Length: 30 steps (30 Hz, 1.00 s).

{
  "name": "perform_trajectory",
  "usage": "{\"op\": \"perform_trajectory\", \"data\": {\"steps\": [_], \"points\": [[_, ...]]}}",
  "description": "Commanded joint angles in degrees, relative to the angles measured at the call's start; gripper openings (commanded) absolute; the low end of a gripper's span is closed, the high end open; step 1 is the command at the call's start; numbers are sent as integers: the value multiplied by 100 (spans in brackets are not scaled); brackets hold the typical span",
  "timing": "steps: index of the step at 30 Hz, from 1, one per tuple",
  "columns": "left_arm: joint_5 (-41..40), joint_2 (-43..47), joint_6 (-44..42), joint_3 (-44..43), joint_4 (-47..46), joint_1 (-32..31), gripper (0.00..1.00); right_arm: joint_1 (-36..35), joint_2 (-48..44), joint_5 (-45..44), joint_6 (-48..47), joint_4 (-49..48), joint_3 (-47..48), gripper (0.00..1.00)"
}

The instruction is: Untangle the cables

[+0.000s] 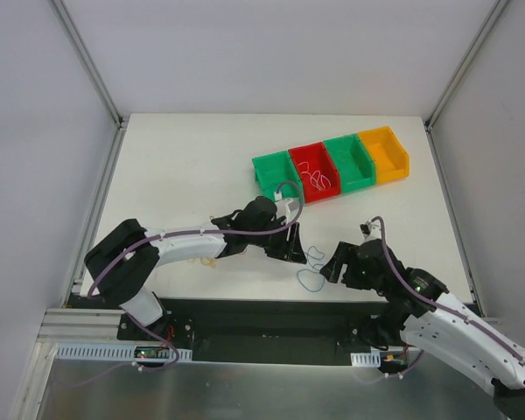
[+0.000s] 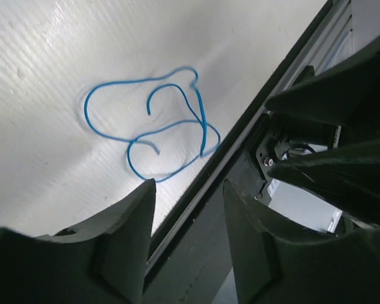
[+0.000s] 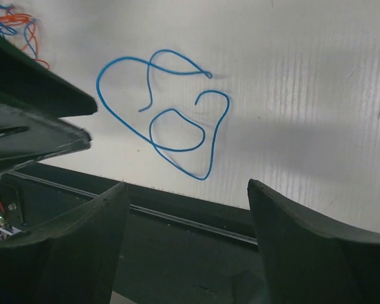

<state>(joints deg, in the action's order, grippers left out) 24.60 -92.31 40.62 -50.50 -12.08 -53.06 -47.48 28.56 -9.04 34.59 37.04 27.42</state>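
Observation:
I see both the blue cable's loose ends (image 3: 196, 103) clear of the heap of cables. I expect the blue cable to come away whole and alone when I lift it.
A loose blue cable (image 2: 153, 130) lies in open curls on the white table near its front edge; it also shows as the blue cable (image 3: 168, 120) and, from above, the blue cable (image 1: 309, 280). My left gripper (image 2: 189, 187) hovers just short of it, jaws apart with nothing between them. My right gripper (image 3: 187, 190) faces it from the other side, wide open and empty. From above, the left gripper (image 1: 295, 249) and the right gripper (image 1: 333, 262) flank the cable. A small bunch of orange and blue cables (image 3: 14, 24) lies behind the left gripper, seen from above as the bunch (image 1: 208, 260).
A row of bins stands at the back right: green bin (image 1: 268, 168), red bin (image 1: 305, 161) with white cables (image 1: 322, 181) in it, a second green bin (image 1: 348, 163) and an orange-yellow bin (image 1: 387, 153). The table's black front rail (image 3: 177, 218) runs right below both grippers.

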Motion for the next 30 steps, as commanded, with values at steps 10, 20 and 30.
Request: {"op": "perform_trajectory", "data": {"steps": [10,20,30], "points": [[-991,2514,-898,1102,513,-47,95,37,1336,403,1208,-785,-298,79],[-1695,4071,-581,2597,337,-47,95,46,2478,-395,1505,-812,97,78],[-2398,5109,-907,3546,189,-47,97,266,3304,-1056,2438,-233,790,76]]}}
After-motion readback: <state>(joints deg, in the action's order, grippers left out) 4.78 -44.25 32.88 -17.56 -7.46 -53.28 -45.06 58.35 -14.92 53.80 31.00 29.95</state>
